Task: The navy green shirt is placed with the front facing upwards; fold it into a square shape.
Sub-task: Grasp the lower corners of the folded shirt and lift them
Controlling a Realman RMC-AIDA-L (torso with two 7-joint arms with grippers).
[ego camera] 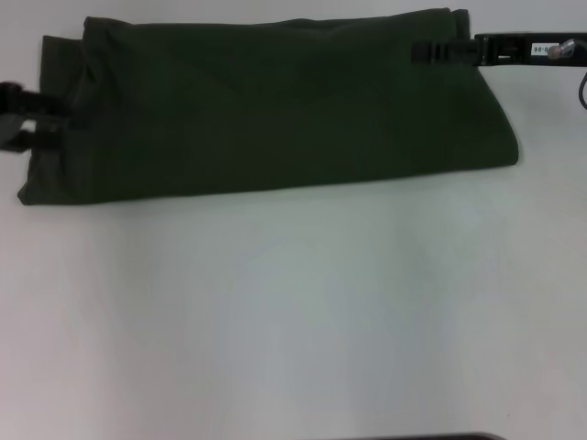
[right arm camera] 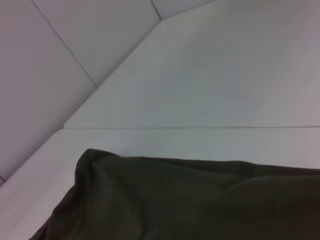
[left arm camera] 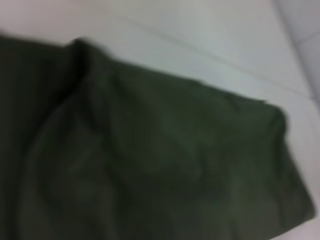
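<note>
The navy green shirt [ego camera: 284, 105] is far across the table, so my left gripper and my right gripper should grab its near corners [ego camera: 41, 196] and pull it closer before folding.
The navy green shirt [ego camera: 275, 110] lies folded into a long plain band across the far part of the white table, with no print showing. My left gripper [ego camera: 41, 121] is at the band's left end, open, its two black fingers [ego camera: 37, 103] apart with table showing between them at the cloth's edge. My right gripper [ego camera: 420, 51] reaches in from the right, its tip over the band's far right corner. The left wrist view shows rumpled shirt cloth [left arm camera: 150, 165] close up. In the right wrist view the shirt's folded edge [right arm camera: 200, 200] lies on the table.
The white table [ego camera: 293, 312] stretches bare toward me in front of the shirt. A table corner [right arm camera: 160, 22] and pale floor beyond it show in the right wrist view. A dark edge [ego camera: 431, 436] sits at the bottom of the head view.
</note>
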